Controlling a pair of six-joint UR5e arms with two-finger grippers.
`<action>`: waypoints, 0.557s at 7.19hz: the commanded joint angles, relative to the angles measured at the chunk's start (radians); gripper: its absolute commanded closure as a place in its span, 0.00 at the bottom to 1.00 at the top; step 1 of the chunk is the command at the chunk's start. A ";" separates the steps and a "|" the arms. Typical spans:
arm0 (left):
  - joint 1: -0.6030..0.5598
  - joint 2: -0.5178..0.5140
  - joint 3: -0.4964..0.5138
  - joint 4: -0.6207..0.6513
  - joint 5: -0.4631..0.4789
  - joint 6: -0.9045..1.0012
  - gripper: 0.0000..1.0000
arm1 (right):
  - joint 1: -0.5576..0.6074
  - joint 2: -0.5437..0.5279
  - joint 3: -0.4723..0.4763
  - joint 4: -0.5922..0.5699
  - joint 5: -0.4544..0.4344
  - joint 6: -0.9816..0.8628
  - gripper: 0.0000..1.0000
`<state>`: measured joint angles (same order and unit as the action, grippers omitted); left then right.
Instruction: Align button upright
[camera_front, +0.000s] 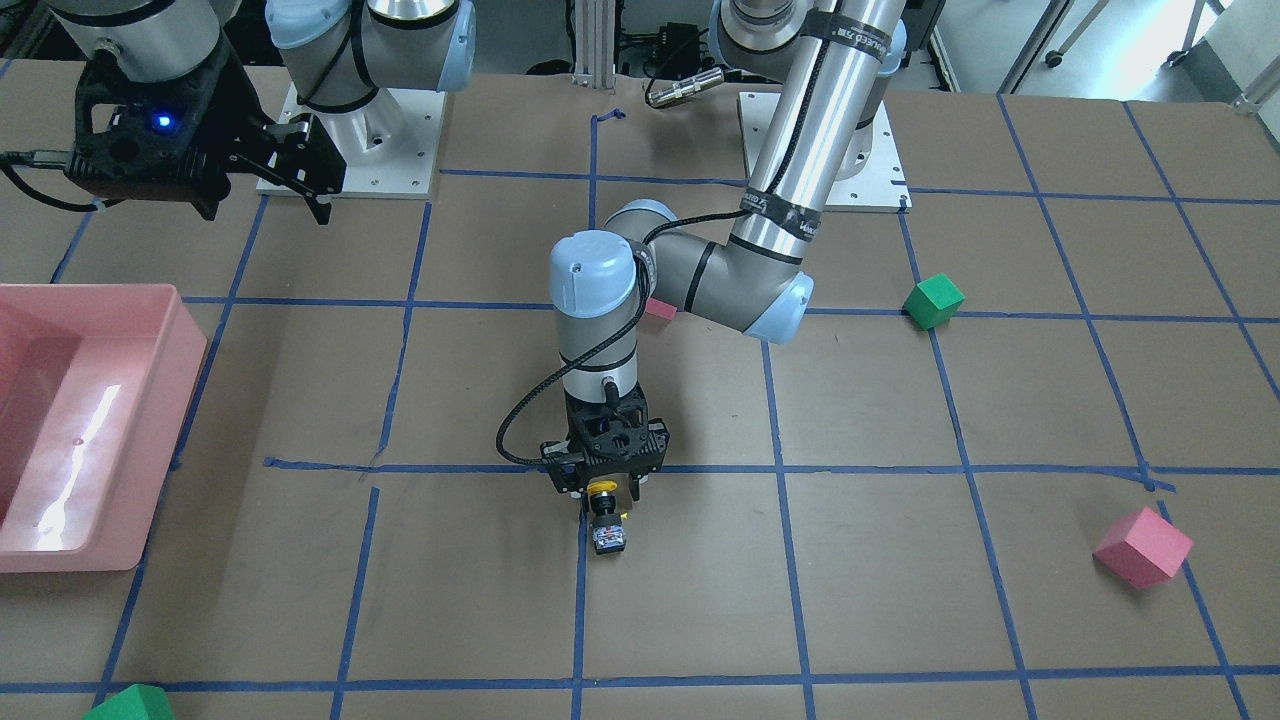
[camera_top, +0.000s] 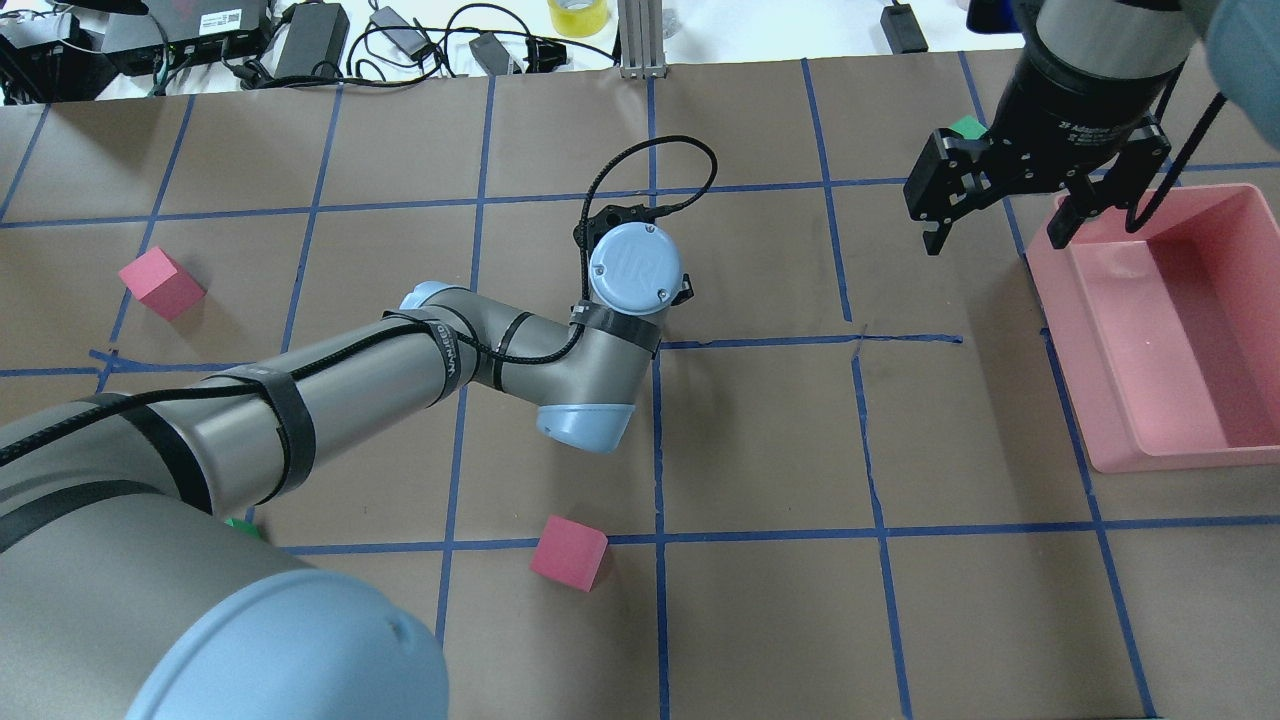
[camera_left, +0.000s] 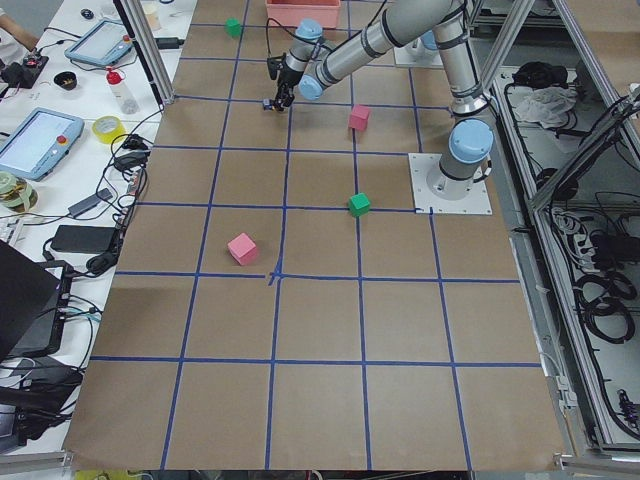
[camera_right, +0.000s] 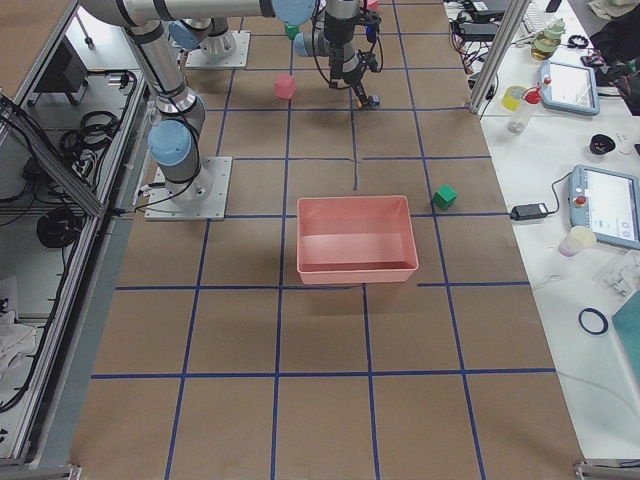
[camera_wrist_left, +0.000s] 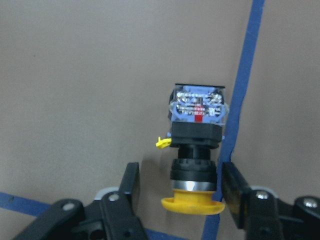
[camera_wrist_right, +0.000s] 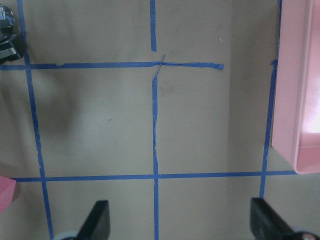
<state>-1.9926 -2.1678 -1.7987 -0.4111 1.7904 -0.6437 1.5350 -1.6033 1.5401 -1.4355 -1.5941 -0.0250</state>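
I expect the button (camera_front: 606, 516) to stand by itself on the light-blue contact block (camera_front: 609, 539) when I turn the yellow cap up, because the block has a squared-off end.
The button (camera_front: 606, 520) lies on its side on the brown table beside a blue tape line. Its yellow cap (camera_wrist_left: 192, 204) points at the robot and its light-blue contact block (camera_wrist_left: 198, 106) points away. My left gripper (camera_front: 603, 495) hangs straight down over it, jaws open. Its fingers (camera_wrist_left: 131, 187) stand either side of the black neck and cap. The left finger is clear of the button; the right finger is at the cap's edge. My right gripper (camera_top: 1000, 235) is open and empty, raised near the pink bin. The left arm hides the button in the overhead view.
A pink bin (camera_top: 1150, 440) stands on the robot's right side. Pink cubes (camera_top: 161, 283) (camera_top: 568, 552) and a green cube (camera_front: 933, 300) lie scattered. Another green cube (camera_top: 968, 127) sits behind the right gripper. Blue tape lines grid the table.
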 joint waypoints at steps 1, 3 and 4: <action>-0.002 -0.001 -0.001 0.000 -0.005 0.003 0.36 | -0.001 0.000 0.000 -0.003 -0.001 0.005 0.00; -0.002 -0.001 -0.001 0.000 -0.005 0.003 0.50 | -0.001 0.003 0.000 -0.006 -0.001 0.004 0.00; -0.002 -0.001 -0.001 0.000 -0.005 0.003 0.56 | -0.001 0.005 0.000 -0.009 -0.001 0.004 0.00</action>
<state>-1.9941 -2.1690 -1.7993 -0.4111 1.7857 -0.6413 1.5341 -1.6006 1.5401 -1.4413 -1.5957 -0.0210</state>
